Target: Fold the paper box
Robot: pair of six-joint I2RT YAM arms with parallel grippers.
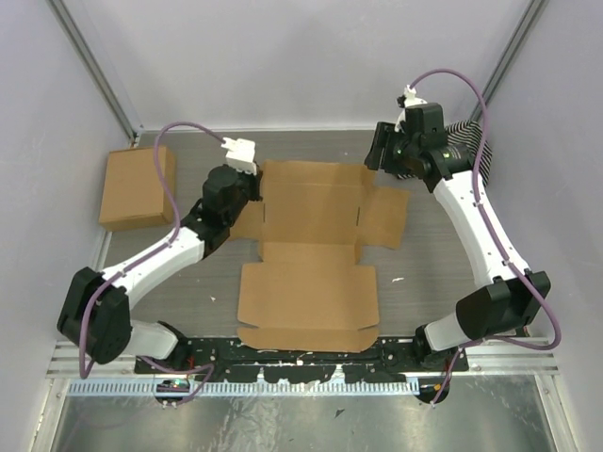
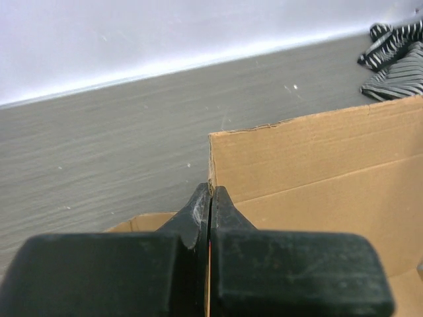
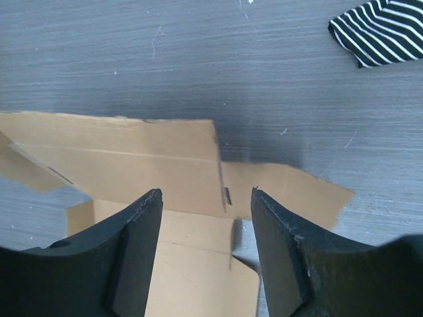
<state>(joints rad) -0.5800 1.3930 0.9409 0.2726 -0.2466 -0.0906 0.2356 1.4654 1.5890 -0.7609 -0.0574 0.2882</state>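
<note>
The panel's free corner (image 1: 366, 173) is lined up with my right gripper's open fingers. My left gripper should keep hold of the pinched edge (image 1: 265, 177) until my right gripper closes.
The paper box (image 1: 311, 245) lies opened out as a brown cardboard sheet in the middle of the table, with side flaps on both sides. My left gripper (image 1: 252, 191) is at its far left edge. In the left wrist view this gripper (image 2: 210, 188) is shut, with a thin cardboard edge pinched between its fingers, and a panel of the paper box (image 2: 317, 165) stands up just past the tips. My right gripper (image 1: 377, 155) hovers open over the sheet's far right corner. In the right wrist view the right gripper (image 3: 206, 198) holds nothing, and the paper box (image 3: 132, 165) lies below it.
A compact brown cardboard box (image 1: 137, 186) sits at the far left of the table. A black-and-white striped cloth (image 1: 468, 141) lies at the far right behind the right arm; the cloth (image 2: 393, 56) also shows in the left wrist view. White walls enclose the table.
</note>
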